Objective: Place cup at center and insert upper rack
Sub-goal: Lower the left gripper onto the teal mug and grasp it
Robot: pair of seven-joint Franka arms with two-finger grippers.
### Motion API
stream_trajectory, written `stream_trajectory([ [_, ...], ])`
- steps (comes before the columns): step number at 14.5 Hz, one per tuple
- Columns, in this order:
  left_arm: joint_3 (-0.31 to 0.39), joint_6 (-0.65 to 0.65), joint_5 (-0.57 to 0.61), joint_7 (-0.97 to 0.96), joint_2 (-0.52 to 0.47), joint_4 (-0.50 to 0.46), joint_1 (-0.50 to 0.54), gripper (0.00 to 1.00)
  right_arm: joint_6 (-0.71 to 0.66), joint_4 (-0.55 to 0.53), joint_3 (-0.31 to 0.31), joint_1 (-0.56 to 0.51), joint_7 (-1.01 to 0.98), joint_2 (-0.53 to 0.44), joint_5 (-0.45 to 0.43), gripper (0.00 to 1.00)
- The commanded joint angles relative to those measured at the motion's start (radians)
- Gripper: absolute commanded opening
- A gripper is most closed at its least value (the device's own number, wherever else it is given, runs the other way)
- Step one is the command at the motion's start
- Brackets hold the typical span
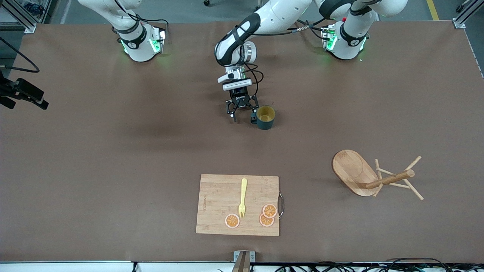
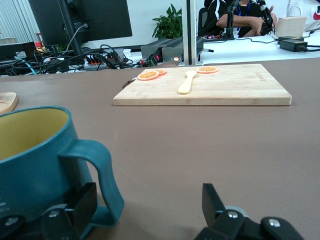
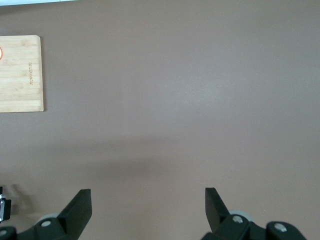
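My gripper will leave the cup hanging tipped over a peg when it slides the cup on, because the cup's opening is wider than the rack's wooden pegs.
The cup, dark teal with a yellow inside, stands upright near the middle of the table. My left gripper is low beside it, open, on the side toward the right arm's end. In the left wrist view the cup fills one side, and its handle lies just inside one of the fingers of the left gripper; nothing is gripped. The wooden mug rack stands upright on its base toward the left arm's end, nearer the camera. My right gripper hangs open over bare table.
A bamboo cutting board lies near the front edge, with a yellow fork and orange slices on it. It also shows in the left wrist view as the board and in the right wrist view as a board corner.
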Motion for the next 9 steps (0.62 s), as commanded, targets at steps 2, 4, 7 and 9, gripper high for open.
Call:
stream_trajectory([
  [2,0.029,0.045,0.016,0.019,0.011,0.043,-0.009,0.9,-0.005,0.0,0.004,-0.002,0.0,-0.003,-0.011,1.0],
  [4,0.04,0.063,0.016,0.019,0.011,0.049,-0.009,0.88,-0.005,0.0,0.004,-0.002,0.0,-0.003,-0.011,1.0],
  [7,0.041,0.07,0.016,0.019,0.012,0.053,-0.006,0.82,-0.005,0.002,0.004,-0.002,0.001,-0.003,-0.011,1.0],
  [9,0.041,0.086,0.014,0.019,0.011,0.053,-0.004,0.79,-0.005,0.002,0.004,-0.002,0.001,-0.004,-0.011,1.0],
])
